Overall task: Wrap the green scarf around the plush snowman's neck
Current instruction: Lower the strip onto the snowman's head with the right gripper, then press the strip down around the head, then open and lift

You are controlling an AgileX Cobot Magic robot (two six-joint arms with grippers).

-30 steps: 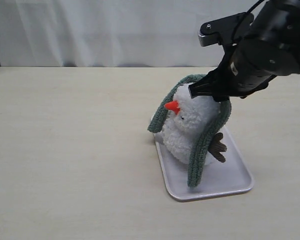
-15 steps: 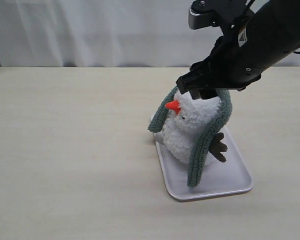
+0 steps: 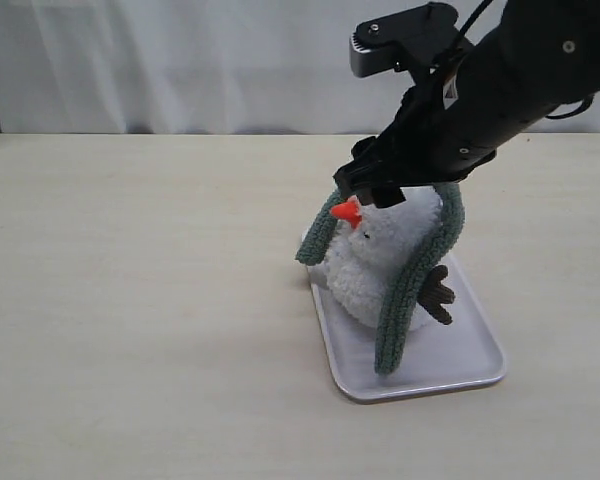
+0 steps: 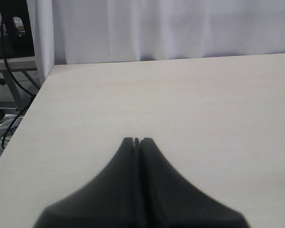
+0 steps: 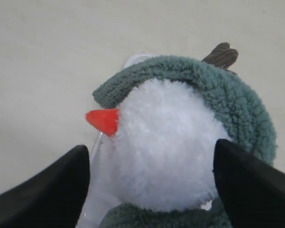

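Observation:
My right gripper should grip the head and turn the snowman and tray to the front before wrapping the scarf, because the snowman's orange nose faces the tray's side.
The plush snowman stands on a white tray, orange nose pointing left. The green scarf lies over the back of its head; one strand hangs down its right side to the tray, a shorter one down its left. My right gripper hovers open just above the head. In the right wrist view its fingers flank the white head, holding nothing, with the scarf arched behind. My left gripper is shut and empty over bare table, outside the exterior view.
A brown twig arm sticks out beside the long scarf strand. The tray sits right of centre on the beige table. A white curtain closes the back. The table's edge and a stand with cables show in the left wrist view.
My right arm has swung left from the back of the snowman's head to above its face. The scarf strands and the snowman stay where they were.

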